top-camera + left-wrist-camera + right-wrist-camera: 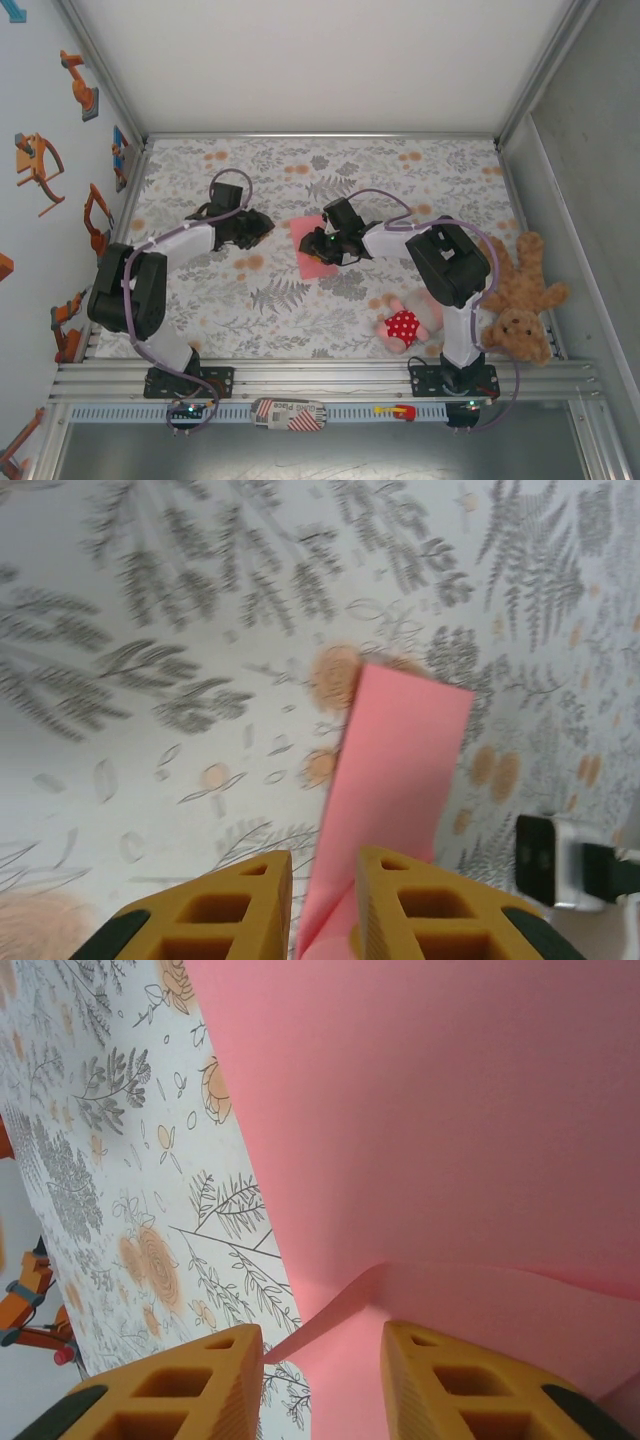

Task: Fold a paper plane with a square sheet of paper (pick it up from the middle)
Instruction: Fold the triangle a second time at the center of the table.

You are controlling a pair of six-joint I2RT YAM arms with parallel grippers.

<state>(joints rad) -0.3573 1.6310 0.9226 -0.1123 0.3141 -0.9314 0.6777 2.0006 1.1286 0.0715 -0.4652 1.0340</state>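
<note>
The paper's flap stands raised between my right gripper's fingers, so my left gripper should pin the paper's edge while my right gripper closes and presses the flap.
The salmon-pink sheet of paper lies folded on the floral cloth at mid-table, between the two grippers. My left gripper is at its left side. In the left wrist view the paper runs up from behind the yellow fingers. It lies beyond the fingers, touching neither; the jaws of the left gripper stand a little apart. My right gripper hovers over the paper's top. In its wrist view the paper lies below, and a raised crease sits between the open jaws of the right gripper.
A pink plush doll in a red dotted dress lies by the right arm's base. A brown teddy bear rests against the right wall. Metal-framed walls close in the floral table on three sides.
</note>
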